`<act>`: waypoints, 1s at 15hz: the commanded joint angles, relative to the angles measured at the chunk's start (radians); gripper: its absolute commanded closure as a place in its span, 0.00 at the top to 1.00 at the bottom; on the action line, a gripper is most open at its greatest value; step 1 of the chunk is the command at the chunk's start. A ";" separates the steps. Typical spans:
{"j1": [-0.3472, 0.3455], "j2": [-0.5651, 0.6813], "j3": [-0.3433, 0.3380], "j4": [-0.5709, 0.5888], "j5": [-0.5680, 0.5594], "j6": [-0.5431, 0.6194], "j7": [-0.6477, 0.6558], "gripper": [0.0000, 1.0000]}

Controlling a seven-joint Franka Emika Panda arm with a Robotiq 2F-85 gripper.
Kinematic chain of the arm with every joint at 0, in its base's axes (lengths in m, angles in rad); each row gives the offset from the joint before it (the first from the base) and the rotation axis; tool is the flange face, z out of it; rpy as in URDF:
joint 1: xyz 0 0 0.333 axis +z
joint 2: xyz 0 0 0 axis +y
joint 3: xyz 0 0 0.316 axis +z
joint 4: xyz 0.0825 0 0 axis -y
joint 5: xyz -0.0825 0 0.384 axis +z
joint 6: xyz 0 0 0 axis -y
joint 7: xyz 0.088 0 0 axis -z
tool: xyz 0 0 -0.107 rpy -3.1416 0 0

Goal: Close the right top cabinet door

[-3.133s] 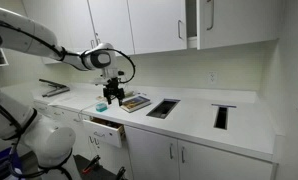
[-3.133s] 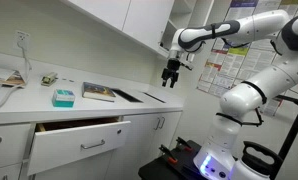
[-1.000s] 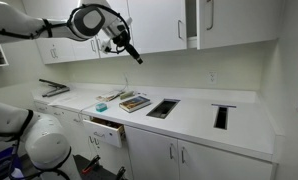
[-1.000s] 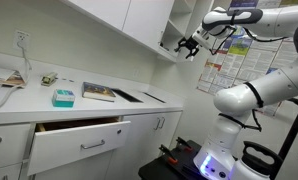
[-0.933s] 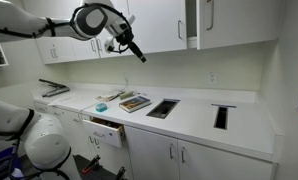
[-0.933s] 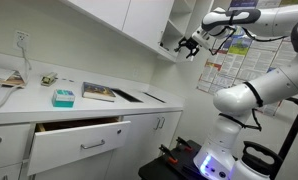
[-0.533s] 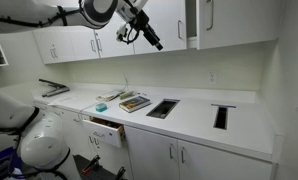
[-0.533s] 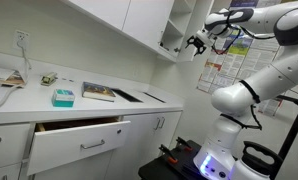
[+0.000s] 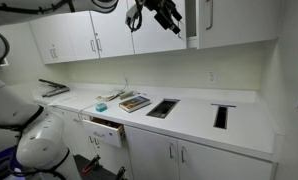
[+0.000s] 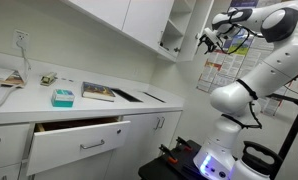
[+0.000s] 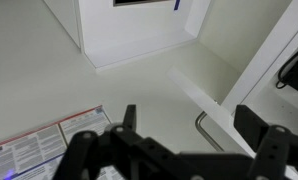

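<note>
I expect the top cabinet door (image 9: 239, 22) to swing most of the way in when I push it, because the door's free edge, with the handle, is next to the dark gap (image 9: 192, 20).
The right top cabinet door (image 9: 239, 22) is a plain white panel with a slim silver bar handle (image 9: 210, 14) near its lower left edge. It stands ajar, with a dark gap (image 9: 191, 22) beside it. In an exterior view the cabinet's open inside (image 10: 172, 35) shows. My gripper (image 9: 174, 24) is high up, just left of the gap, and it also shows in an exterior view (image 10: 204, 42). In the wrist view the gripper (image 11: 189, 125) is open and empty. The door's edge and its handle (image 11: 203, 131) show between the two fingers, apart from them.
The white counter (image 9: 194, 112) has two dark rectangular cut-outs (image 9: 162, 108) (image 9: 221, 116) and a book (image 9: 135, 102). A drawer (image 10: 79, 140) below stands pulled out. A teal box (image 10: 63, 97) lies on the counter. A poster (image 10: 214, 70) hangs on the wall.
The arm has risen from just above the counter to the upper cabinets and moved sideways to the ajar door. The door has not visibly moved.
</note>
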 commanded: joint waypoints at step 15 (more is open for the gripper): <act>0.028 0.158 -0.172 0.243 0.120 0.096 0.217 0.40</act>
